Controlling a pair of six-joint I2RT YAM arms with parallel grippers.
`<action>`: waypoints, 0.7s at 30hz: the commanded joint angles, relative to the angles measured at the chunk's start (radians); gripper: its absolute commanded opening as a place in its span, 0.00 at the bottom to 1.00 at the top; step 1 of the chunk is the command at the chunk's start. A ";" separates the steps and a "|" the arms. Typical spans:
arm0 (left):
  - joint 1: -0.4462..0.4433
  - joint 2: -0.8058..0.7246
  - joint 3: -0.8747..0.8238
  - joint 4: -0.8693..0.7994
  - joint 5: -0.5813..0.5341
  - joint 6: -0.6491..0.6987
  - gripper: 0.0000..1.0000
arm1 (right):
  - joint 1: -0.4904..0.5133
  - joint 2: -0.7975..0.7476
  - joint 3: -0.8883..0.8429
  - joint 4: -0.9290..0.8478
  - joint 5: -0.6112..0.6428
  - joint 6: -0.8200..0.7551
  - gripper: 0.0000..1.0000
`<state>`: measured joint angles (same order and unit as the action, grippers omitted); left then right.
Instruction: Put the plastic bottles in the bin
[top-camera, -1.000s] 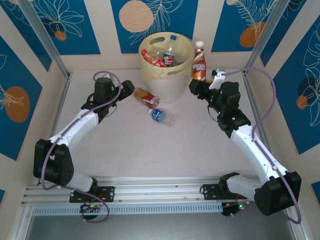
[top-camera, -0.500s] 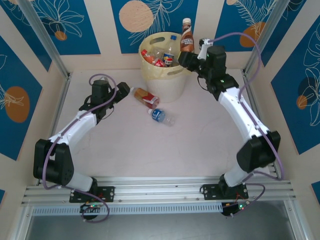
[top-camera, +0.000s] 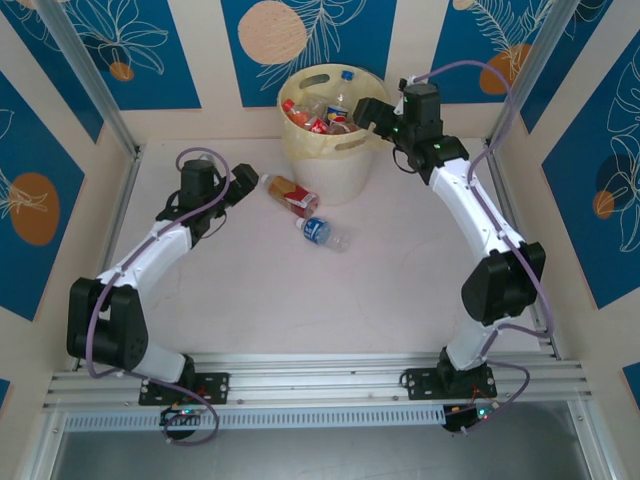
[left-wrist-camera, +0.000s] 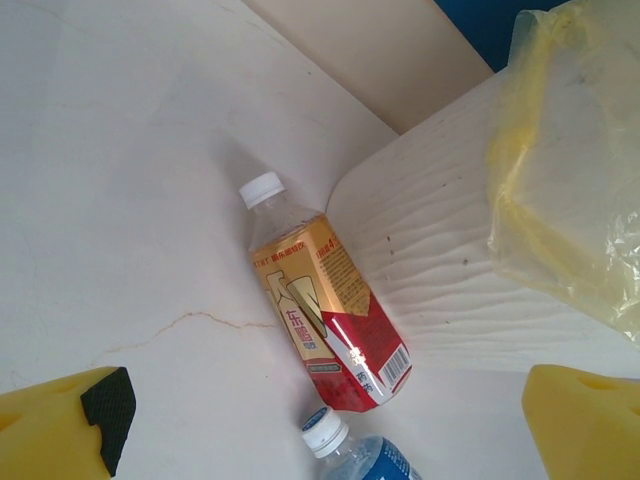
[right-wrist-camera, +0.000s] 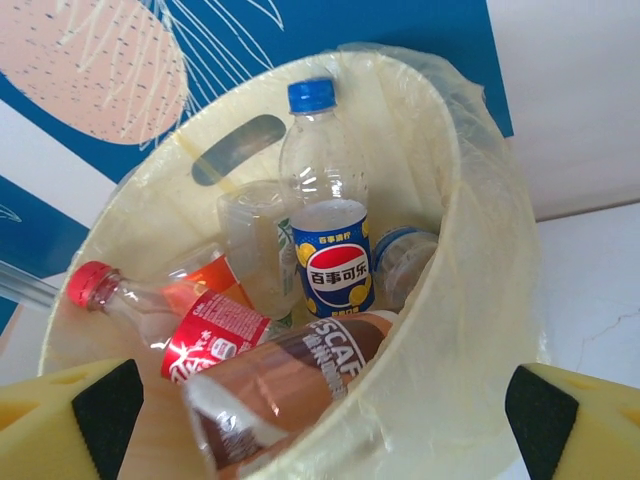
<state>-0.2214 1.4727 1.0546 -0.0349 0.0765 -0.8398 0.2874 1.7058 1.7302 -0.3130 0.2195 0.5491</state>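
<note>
The blue-labelled bottle's clear base (top-camera: 338, 239) is free of the gold-and-red bottle, so my right gripper should continue toward that base until its fingers close on it there.
The bin (top-camera: 330, 160) is a pale yellow bucket at the back of the table. It holds several plastic bottles, among them a blue-capped Pepsi bottle (right-wrist-camera: 335, 250) and a red-labelled one (right-wrist-camera: 195, 335). A brown coffee bottle (right-wrist-camera: 290, 385) lies loose on top of them. My right gripper (top-camera: 364, 113) hangs open over the bin's right rim (right-wrist-camera: 470, 300), its fingers (right-wrist-camera: 75, 425) wide of the brown bottle. On the table lie a gold-and-red bottle (top-camera: 291, 195) and a blue-labelled bottle (top-camera: 322, 232). My left gripper (top-camera: 248, 182) is open, just left of the gold-and-red bottle (left-wrist-camera: 325, 320).
Blue and cream patterned walls and metal posts (top-camera: 85, 80) close in the table on three sides. A clear plastic liner (left-wrist-camera: 570, 170) drapes over the bin's rim. The blue-labelled bottle's white cap (left-wrist-camera: 325, 432) nearly touches the gold-and-red bottle's base.
My right arm carried the brown bottle from beside the bin up over its rim and opened; the bottle now lies in the bin. The left gripper shifted slightly left.
</note>
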 joint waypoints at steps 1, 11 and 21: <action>0.014 0.033 -0.005 0.029 0.044 -0.029 1.00 | -0.005 -0.107 -0.073 0.065 0.013 -0.041 0.97; 0.017 0.069 0.006 0.028 0.078 -0.054 1.00 | -0.007 -0.291 -0.388 0.229 -0.123 -0.281 0.99; 0.020 0.101 0.011 0.029 0.097 -0.086 1.00 | 0.042 -0.381 -0.609 0.124 -0.351 -0.538 1.00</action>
<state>-0.2161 1.5505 1.0546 -0.0238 0.1436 -0.9028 0.3046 1.3514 1.1515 -0.1410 -0.0200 0.1467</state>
